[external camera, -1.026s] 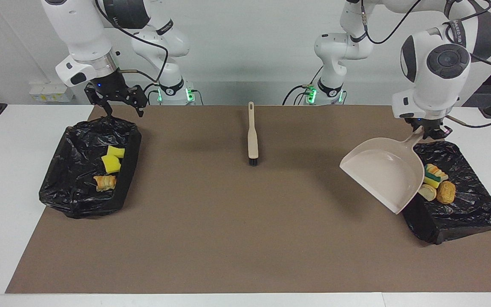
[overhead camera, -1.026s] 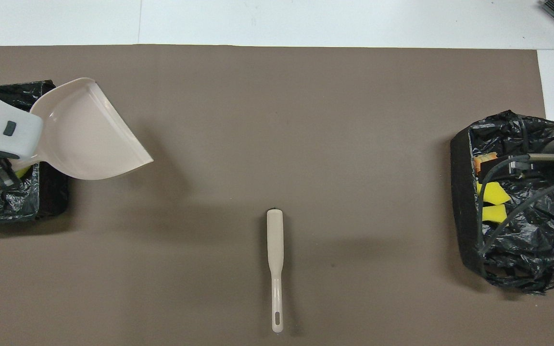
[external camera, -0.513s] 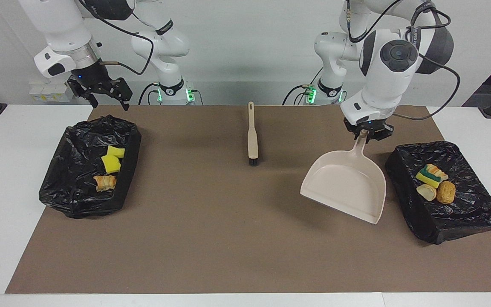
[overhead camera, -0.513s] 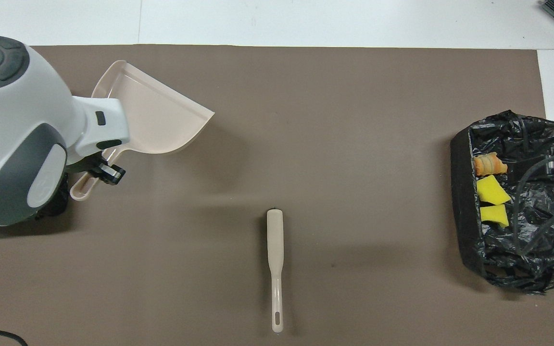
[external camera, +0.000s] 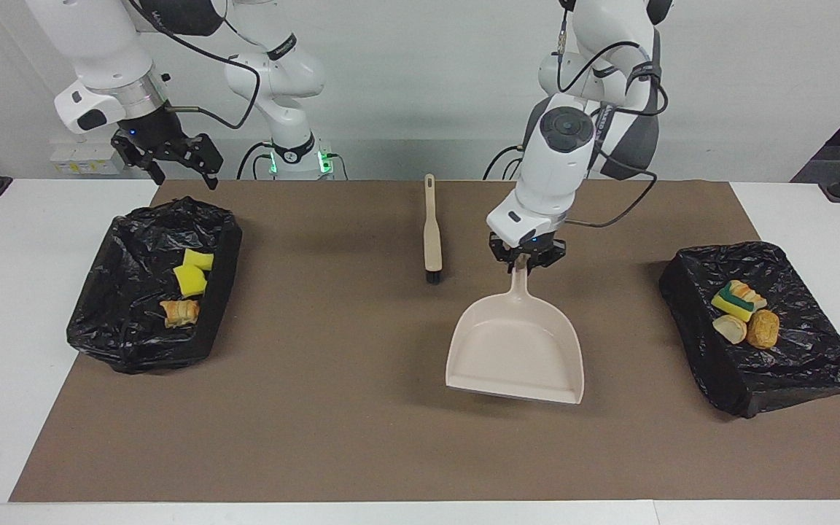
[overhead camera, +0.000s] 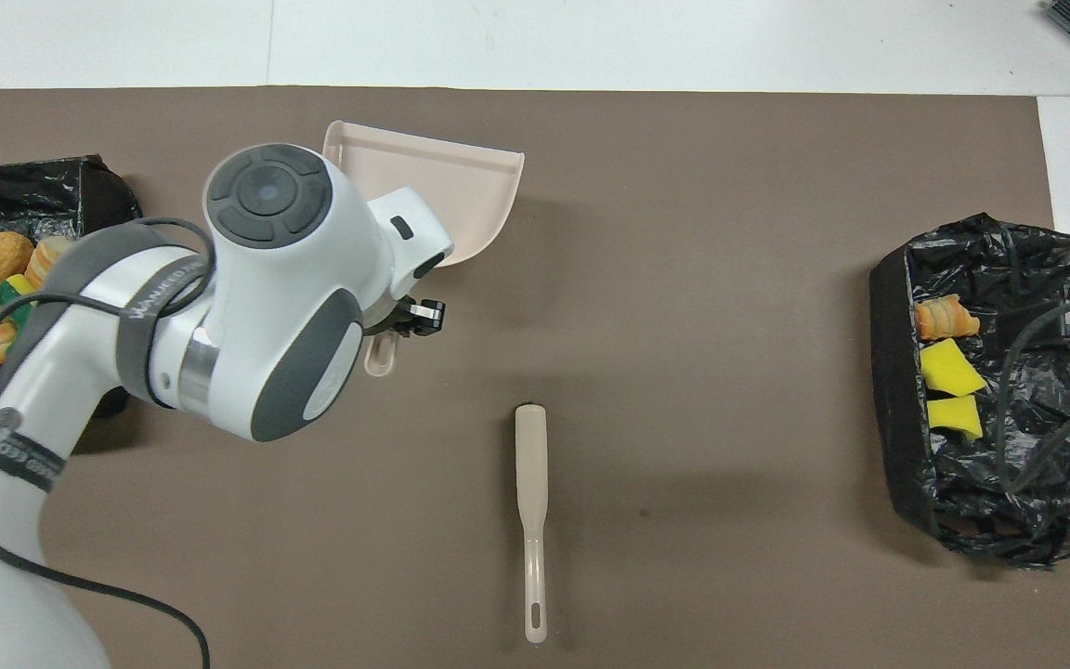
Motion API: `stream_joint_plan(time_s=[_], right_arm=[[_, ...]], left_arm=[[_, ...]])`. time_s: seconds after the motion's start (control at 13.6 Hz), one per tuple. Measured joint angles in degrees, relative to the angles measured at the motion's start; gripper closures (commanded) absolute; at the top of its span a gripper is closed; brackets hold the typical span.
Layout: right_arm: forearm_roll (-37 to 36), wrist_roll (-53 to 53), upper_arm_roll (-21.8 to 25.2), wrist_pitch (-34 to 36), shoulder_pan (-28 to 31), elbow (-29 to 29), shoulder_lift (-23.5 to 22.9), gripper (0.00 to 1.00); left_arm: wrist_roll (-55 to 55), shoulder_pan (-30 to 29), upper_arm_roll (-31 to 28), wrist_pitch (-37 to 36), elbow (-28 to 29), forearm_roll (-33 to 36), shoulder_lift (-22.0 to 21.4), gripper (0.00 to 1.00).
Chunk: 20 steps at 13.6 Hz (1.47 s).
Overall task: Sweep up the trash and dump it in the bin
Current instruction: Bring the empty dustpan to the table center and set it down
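Observation:
The empty beige dustpan (external camera: pixel 515 350) is level over open brown mat, so my left gripper should continue toward the spot (external camera: pixel 430 363) beyond the brush's bristles and release the dustpan there.
My left gripper (external camera: pixel 524 261) is shut on the handle of the empty beige dustpan (external camera: pixel 515 350), holding it low over the middle of the brown mat, mouth pointing away from the robots. It also shows in the overhead view (overhead camera: pixel 442 186). The trash lies in two black-lined bins. Two yellow sponge pieces (external camera: pixel 192 270) and a pastry chunk (external camera: pixel 180 312) are in the bin at the right arm's end (external camera: pixel 121 343). A green-and-yellow sponge (external camera: pixel 735 299) and bread chunks (external camera: pixel 763 328) are in the bin at the left arm's end (external camera: pixel 792 372). My right gripper (external camera: pixel 181 179) is open and empty, raised over the first bin's edge nearest the robots.
The beige brush (external camera: pixel 432 233) lies on the mat beside the dustpan's handle, its own handle toward the robots; it also shows in the overhead view (overhead camera: pixel 530 483). The brown mat (external camera: pixel 332 437) covers most of the white table.
My left arm swung the dustpan from the bin at its end of the table to the middle of the mat and levelled it. My right gripper moved a little toward its end of the table, staying raised above its bin.

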<state>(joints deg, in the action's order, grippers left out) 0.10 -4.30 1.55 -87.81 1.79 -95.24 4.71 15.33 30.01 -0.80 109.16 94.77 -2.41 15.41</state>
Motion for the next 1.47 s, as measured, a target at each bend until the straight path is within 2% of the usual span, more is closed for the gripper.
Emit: stream_joint_plan(time_s=[0.37,0.51,0.73,0.81,0.88,0.95,1.32,1.47], right_arm=[[0.06,0.00,-0.01,0.11,-0.30,0.00,0.00,0.00],[0.07,0.00,-0.06,0.11,-0.78,0.00,0.00,0.00],[0.07,0.00,-0.04,0.11,-0.79,0.00,0.00,0.00],[0.07,0.00,-0.04,0.11,-0.79,0.00,0.00,0.00],[0.07,0.00,-0.05,0.11,-0.79,0.00,0.00,0.00],[0.07,0.00,-0.05,0.11,-0.80,0.00,0.00,0.00],[0.07,0.00,-0.04,0.11,-0.79,0.00,0.00,0.00],[0.07,0.00,-0.04,0.11,-0.79,0.00,0.00,0.00]], left_arm=[[4.11,4.34,-0.02,8.18,-0.10,-3.59,6.21,1.00],[5.83,5.03,-0.04,12.34,-1.10,-5.60,10.32,1.00],[8.09,5.97,-0.01,13.30,-4.13,-5.83,14.33,1.00],[8.60,6.03,-0.02,13.31,-4.69,-5.83,14.48,0.80],[9.02,6.03,-0.07,13.31,-5.16,-5.84,14.45,0.19],[9.28,6.03,-0.23,13.29,-5.54,-5.85,14.34,0.00],[15.22,5.97,-1.17,11.51,-5.85,-6.08,11.14,0.00],[16.61,5.22,-1.79,8.20,-5.88,-6.07,9.60,0.00]])
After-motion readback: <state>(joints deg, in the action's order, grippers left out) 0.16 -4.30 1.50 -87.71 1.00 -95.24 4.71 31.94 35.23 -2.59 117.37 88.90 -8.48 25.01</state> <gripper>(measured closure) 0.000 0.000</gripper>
